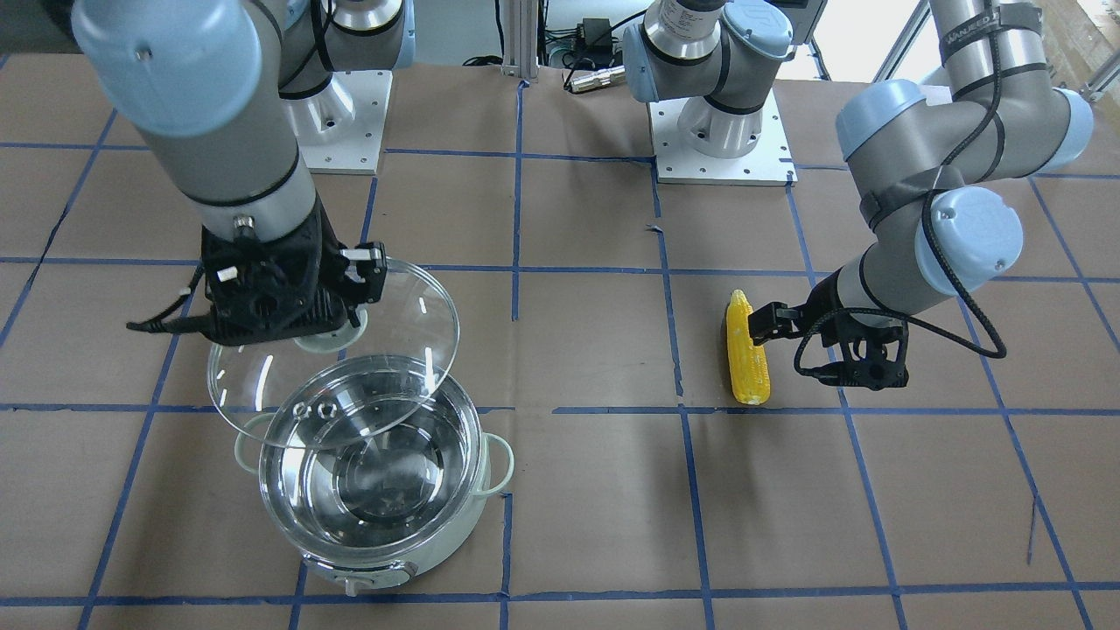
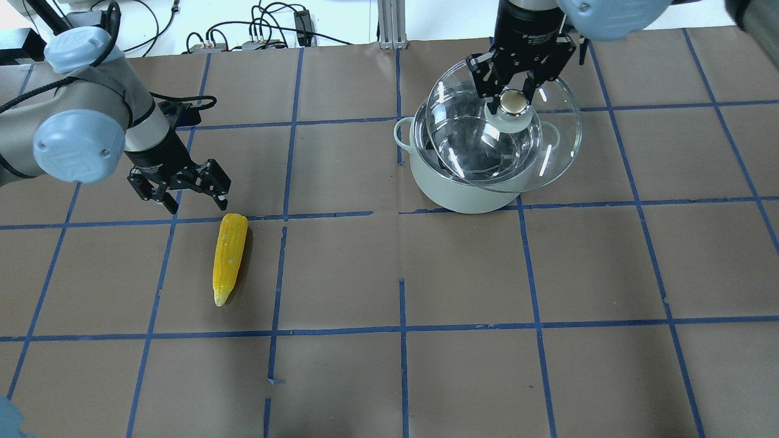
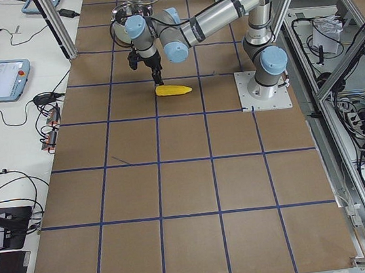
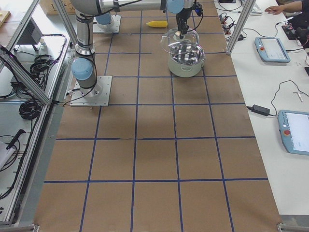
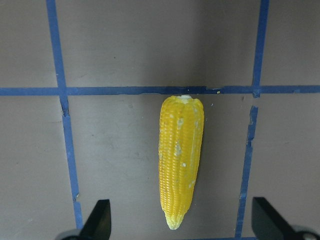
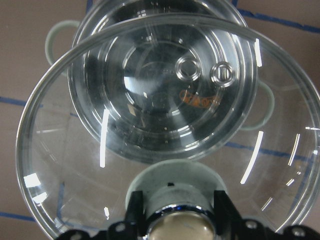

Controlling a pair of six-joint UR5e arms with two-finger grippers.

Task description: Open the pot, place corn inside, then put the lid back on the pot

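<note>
The yellow corn (image 1: 746, 348) is shorter than the pot's wide opening (image 1: 369, 460). The corn will fit lying down below the pot's rim when I lower it in.
The pot (image 2: 457, 193) stands open with its steel inside showing, also in the front view (image 1: 411, 547). My right gripper (image 2: 515, 96) is shut on the knob of the glass lid (image 2: 557, 143) (image 1: 262, 385) and holds the lid tilted above the pot, offset towards the robot. In the right wrist view the lid (image 6: 55, 170) covers most of the pot. The yellow corn (image 2: 229, 258) lies on the table at the left. My left gripper (image 2: 198, 202) is open and empty, above the corn's thick end and not touching it. In the left wrist view the corn (image 5: 180, 155) lies between the open fingertips (image 5: 100, 220).
The table is brown paper with a blue tape grid (image 2: 401, 213). The two arm bases (image 1: 722, 131) are bolted at the robot's side. Cables and power units (image 2: 255, 36) lie beyond the far edge. Side benches hold tablets (image 4: 273, 48).
</note>
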